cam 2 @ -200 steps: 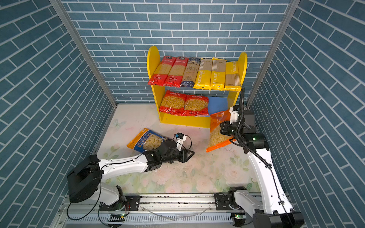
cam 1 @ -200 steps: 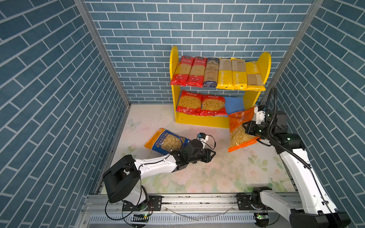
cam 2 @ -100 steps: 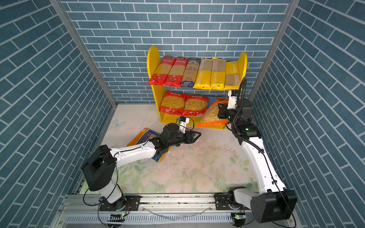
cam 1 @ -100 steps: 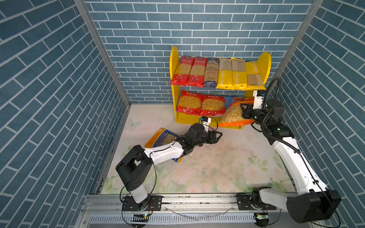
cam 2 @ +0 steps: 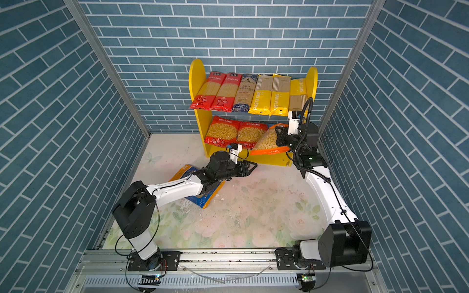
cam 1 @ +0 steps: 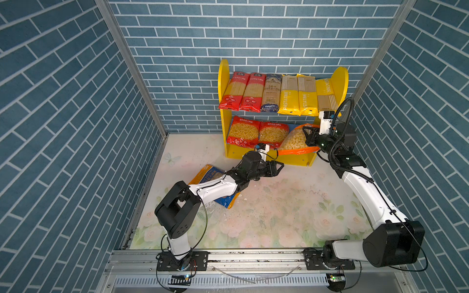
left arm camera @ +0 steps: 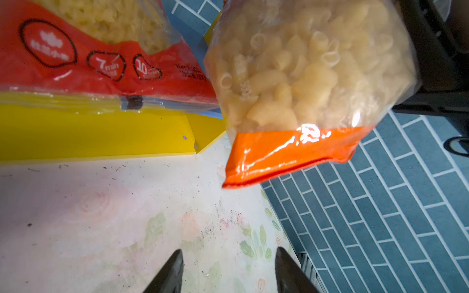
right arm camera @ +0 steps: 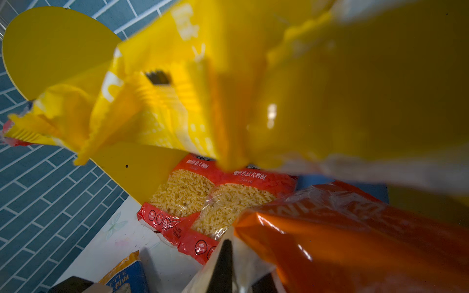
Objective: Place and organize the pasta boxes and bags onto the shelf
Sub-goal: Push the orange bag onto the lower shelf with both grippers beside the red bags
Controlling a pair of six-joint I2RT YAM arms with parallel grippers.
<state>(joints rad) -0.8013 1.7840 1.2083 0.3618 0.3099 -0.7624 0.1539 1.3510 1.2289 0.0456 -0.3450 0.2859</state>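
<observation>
The orange bag is tilted with its bottom corner (cam 1: 283, 152) in front of the red bag, so my right gripper should pull it back and turn it straight in the space (cam 1: 303, 137) alongside.
The shelf (cam 1: 294, 159) stands at the back wall, with several spaghetti packs (cam 1: 269, 92) on its upper board and two red bags (cam 1: 256, 132) on the lower one. My right gripper (cam 1: 308, 135) is shut on an orange bag (cam 1: 294, 142) of elbow pasta, tilted at the lower board's right end with its bottom seam overhanging the base strip. The right wrist view shows that orange bag (right arm camera: 355, 241) pinched at its clear edge. My left gripper (cam 1: 279, 168) hovers open and empty before the base strip, below the orange bag (left arm camera: 304, 88). A blue bag (cam 1: 208, 175) lies on the floor under the left arm.
Blue brick walls close in on three sides; the right one runs close beside the shelf's right panel (cam 1: 340, 81). The flowered floor mat (cam 1: 291, 215) stretches from the shelf to the front rail (cam 1: 253, 258). Crumbs speckle the mat.
The right gripper has carried the orange bag up and back from above the floor to the lower board's right end. The left gripper has opened wider and reached forward to the shelf base.
</observation>
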